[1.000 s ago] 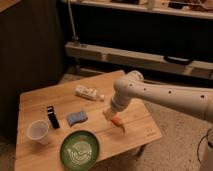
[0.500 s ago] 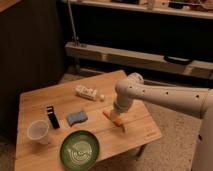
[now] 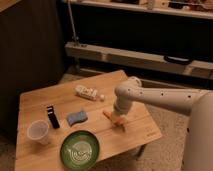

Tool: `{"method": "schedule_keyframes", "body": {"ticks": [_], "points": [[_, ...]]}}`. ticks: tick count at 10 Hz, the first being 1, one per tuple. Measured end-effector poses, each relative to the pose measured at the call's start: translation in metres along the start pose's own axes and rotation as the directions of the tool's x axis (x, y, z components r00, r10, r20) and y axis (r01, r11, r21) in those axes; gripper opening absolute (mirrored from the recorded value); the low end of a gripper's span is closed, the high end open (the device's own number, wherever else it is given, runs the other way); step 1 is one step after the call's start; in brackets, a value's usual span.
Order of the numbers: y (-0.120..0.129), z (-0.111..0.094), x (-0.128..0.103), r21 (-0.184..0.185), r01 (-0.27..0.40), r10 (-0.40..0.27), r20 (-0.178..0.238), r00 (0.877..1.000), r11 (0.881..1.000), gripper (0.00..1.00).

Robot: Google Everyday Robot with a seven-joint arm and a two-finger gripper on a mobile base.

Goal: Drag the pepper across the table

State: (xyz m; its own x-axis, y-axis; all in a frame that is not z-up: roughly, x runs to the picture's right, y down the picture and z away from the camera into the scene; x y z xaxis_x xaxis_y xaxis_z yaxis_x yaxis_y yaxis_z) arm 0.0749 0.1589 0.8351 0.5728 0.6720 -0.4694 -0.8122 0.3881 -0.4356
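Observation:
I can see an open gap (image 3: 83, 106) between the white bottle and the blue sponge, so I expect the pepper to slide flat through it when I drag.
The pepper (image 3: 109, 116), a small slim orange thing, lies on the light wooden table (image 3: 142, 127) right of its middle. My gripper (image 3: 119, 120) comes down from the white arm on the right and is over the pepper's middle, a little above the tabletop. Its jaws stand open over the pepper, and the wrist hides part of the pepper.
A white bottle (image 3: 89, 93) lies behind the pepper. A blue sponge (image 3: 76, 117) sits to its left, then a black upright object (image 3: 51, 116) and a clear cup (image 3: 39, 131). A green plate (image 3: 80, 150) is at the front edge. Shelving stands behind the table.
The arm's elbow has shifted slightly to the left while the gripper has moved down toward the pepper. The pepper has barely moved.

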Motion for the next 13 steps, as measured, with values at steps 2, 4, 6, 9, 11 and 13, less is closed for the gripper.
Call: {"method": "schedule_keyframes", "body": {"ticks": [2,4,6,9,11,13], "points": [[0.002,0.003,-0.004,0.000,0.010,-0.010,-0.015,1.000,1.000,0.65],[0.003,0.007,-0.003,-0.006,0.015,-0.015,-0.028,1.000,1.000,0.65],[0.003,0.010,-0.002,-0.018,0.010,-0.011,-0.032,0.999,1.000,0.65],[0.003,0.011,0.000,-0.034,0.006,-0.008,-0.043,0.999,0.999,0.65],[0.004,0.012,0.000,-0.042,0.010,-0.013,-0.059,0.998,0.999,0.55],[0.006,0.018,0.002,-0.051,0.013,-0.017,-0.078,0.997,0.999,0.55]]}}
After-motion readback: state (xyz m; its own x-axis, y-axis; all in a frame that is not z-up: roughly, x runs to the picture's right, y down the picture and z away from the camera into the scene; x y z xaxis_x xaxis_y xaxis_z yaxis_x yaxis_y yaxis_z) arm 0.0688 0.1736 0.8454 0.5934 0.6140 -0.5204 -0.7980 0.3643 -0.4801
